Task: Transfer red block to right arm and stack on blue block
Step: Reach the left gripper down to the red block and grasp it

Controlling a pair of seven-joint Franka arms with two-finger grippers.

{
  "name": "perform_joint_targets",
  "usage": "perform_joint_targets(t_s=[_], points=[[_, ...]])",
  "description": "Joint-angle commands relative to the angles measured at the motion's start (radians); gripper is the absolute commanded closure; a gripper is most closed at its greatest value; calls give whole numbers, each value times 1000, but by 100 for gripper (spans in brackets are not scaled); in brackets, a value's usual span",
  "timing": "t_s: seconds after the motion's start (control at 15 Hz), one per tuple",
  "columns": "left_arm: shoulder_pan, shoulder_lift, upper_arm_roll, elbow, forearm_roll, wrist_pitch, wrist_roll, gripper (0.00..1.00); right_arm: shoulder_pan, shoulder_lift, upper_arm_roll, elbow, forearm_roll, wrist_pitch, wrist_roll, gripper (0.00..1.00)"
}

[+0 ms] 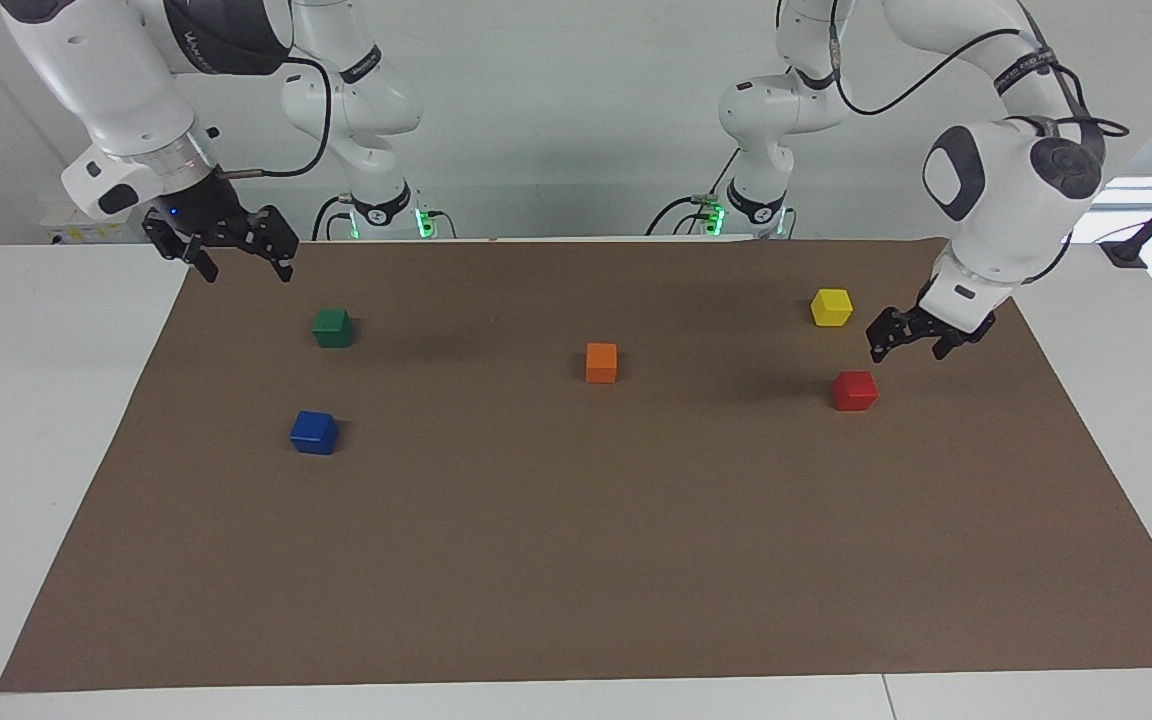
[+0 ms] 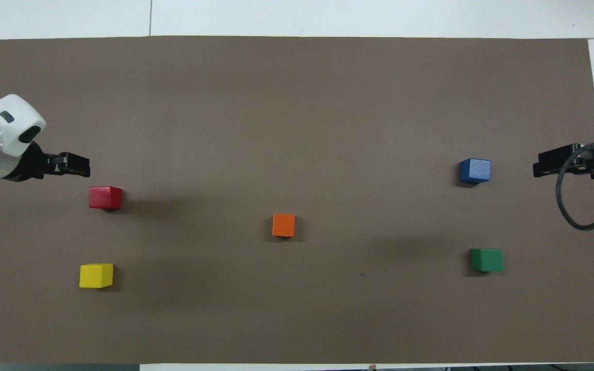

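My left gripper keeps moving its open fingers over the red block [image 2: 105, 197] until they are on both sides of it, because the red block stands clear of the yellow block [image 2: 96, 275].
The red block [image 1: 854, 390] [image 2: 105, 197] sits on the brown mat toward the left arm's end. My left gripper [image 1: 908, 352] [image 2: 84, 165] is raised well above the mat near the red block, open and empty, not touching it. The blue block [image 1: 314, 432] [image 2: 475, 170] sits on the mat toward the right arm's end. My right gripper [image 1: 244, 272] [image 2: 538, 167], with a small blue light on its body, is raised over the mat's edge at that end, open and empty, and the right arm waits there.
An orange block [image 1: 601, 362] [image 2: 283, 225] sits mid-mat. A yellow block [image 1: 831, 307] [image 2: 96, 275] lies nearer the robots than the red one. A green block [image 1: 333, 327] [image 2: 487, 259] lies nearer the robots than the blue one. The brown mat [image 1: 576, 560] covers the white table.
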Motion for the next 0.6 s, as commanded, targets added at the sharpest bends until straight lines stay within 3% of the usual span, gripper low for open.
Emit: perform_joint_targets(t_s=[0.0, 0.13, 0.33, 0.53], points=[[4, -10, 6, -77, 19, 86, 2, 0, -4, -20, 2, -22, 33, 26, -29, 0], [-1, 26, 6, -96, 19, 118, 0, 0, -4, -20, 2, -24, 53, 25, -32, 0], [5, 9, 6, -204, 19, 227, 0, 0, -5, -20, 2, -24, 137, 26, -35, 0], [5, 15, 6, -234, 19, 274, 0, 0, -16, -22, 0, -25, 256, 23, -85, 0]])
